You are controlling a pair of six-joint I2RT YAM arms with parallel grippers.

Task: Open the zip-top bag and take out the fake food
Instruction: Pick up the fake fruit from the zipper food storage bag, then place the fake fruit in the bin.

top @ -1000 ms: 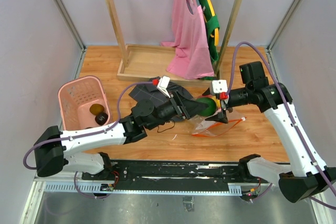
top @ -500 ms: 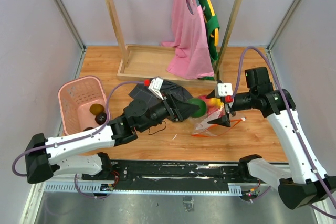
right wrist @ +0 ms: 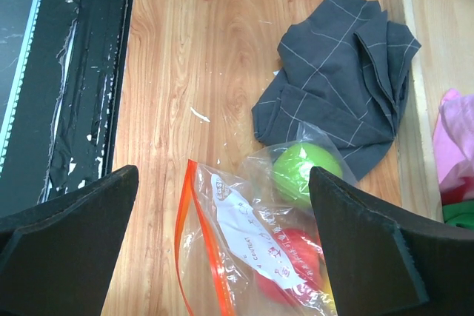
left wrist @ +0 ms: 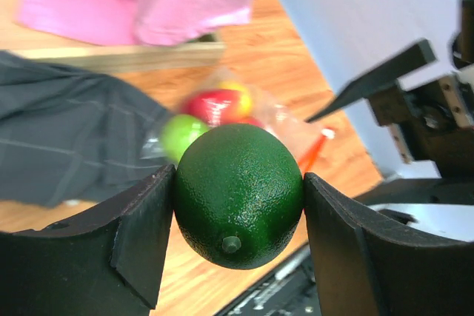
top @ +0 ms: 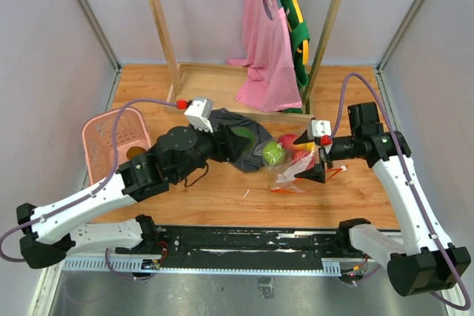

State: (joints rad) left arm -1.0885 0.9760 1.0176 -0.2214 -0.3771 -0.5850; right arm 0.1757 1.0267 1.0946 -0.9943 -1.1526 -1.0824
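Observation:
My left gripper is holding the dark green fruit clear of the zip-top bag. I should keep moving it toward the open pink basket [top: 111, 140] and let go inside the basket.
The zip-top bag [right wrist: 248, 253] lies on the wooden table with its orange-red zip strip [right wrist: 201, 257] parted, and its white label faces up. Inside it are fake food pieces: a lime green fruit [right wrist: 306, 172] and a red one [right wrist: 296, 268]. My right gripper [right wrist: 222, 175] hovers open just above the bag, touching nothing. In the top view it is over the right part of the bag [top: 296, 174]. My left gripper [left wrist: 238, 205] is shut on a dark green lime-like fruit [left wrist: 238, 194], held in the air. In the top view the left gripper [top: 243, 142] is over the grey cloth, left of the bag.
A grey checked cloth [top: 229, 127] lies beside the bag. A pink slotted basket [top: 100, 127] stands at the left, partly behind my left arm. A wooden rack base [top: 204, 86] and a hanging pink garment [top: 266, 57] are at the back.
My left arm pulled the dark green fruit back to the left, away from the bag and over the cloth. The right gripper stayed open by the bag and shifted only a little.

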